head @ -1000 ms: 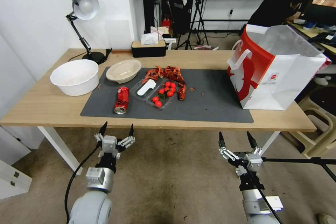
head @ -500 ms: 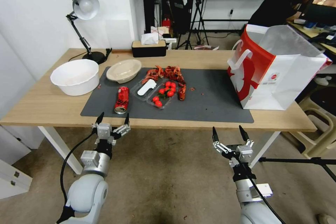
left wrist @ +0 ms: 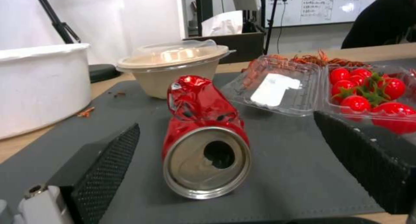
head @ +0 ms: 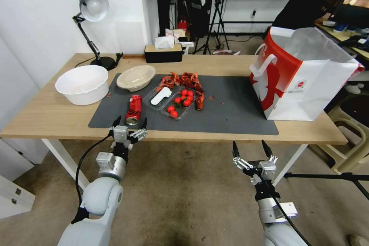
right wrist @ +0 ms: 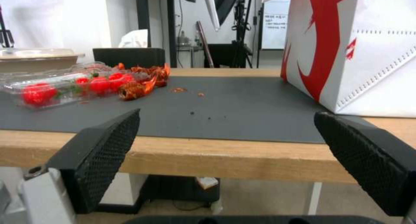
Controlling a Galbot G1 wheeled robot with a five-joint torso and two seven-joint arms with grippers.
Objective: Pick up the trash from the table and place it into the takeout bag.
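Observation:
I should expect the crushed can (head: 133,109) to be empty when I carry it sideways, because it lies with its opening above a dry mat.
A crushed red can (head: 133,110) lies on its side near the front left of the dark mat (head: 230,117), its open end (left wrist: 206,160) facing my left gripper. My left gripper (head: 131,121) hovers open at the table's (head: 46,113) front edge, just short of the can, and its fingers (left wrist: 102,159) flank the can without touching. A beige lidded bowl (head: 136,77) sits behind the can. The red and white takeout bag (head: 303,80) stands open at the right end. My right gripper (head: 249,145) hangs open in front of the table's front edge, left of the bag (right wrist: 359,55).
A clear clamshell of cherry tomatoes (head: 180,104) and red crayfish shells (head: 184,80) lie mid-mat. A large white bowl (head: 82,83), a desk lamp (head: 91,7) and a black tissue box (head: 163,52) stand at the left and back. A tripod leg (head: 326,177) runs right of my right arm.
My left gripper has risen and moved forward to the table's front edge, close to the can. The right gripper shifted slightly left and up, then held still.

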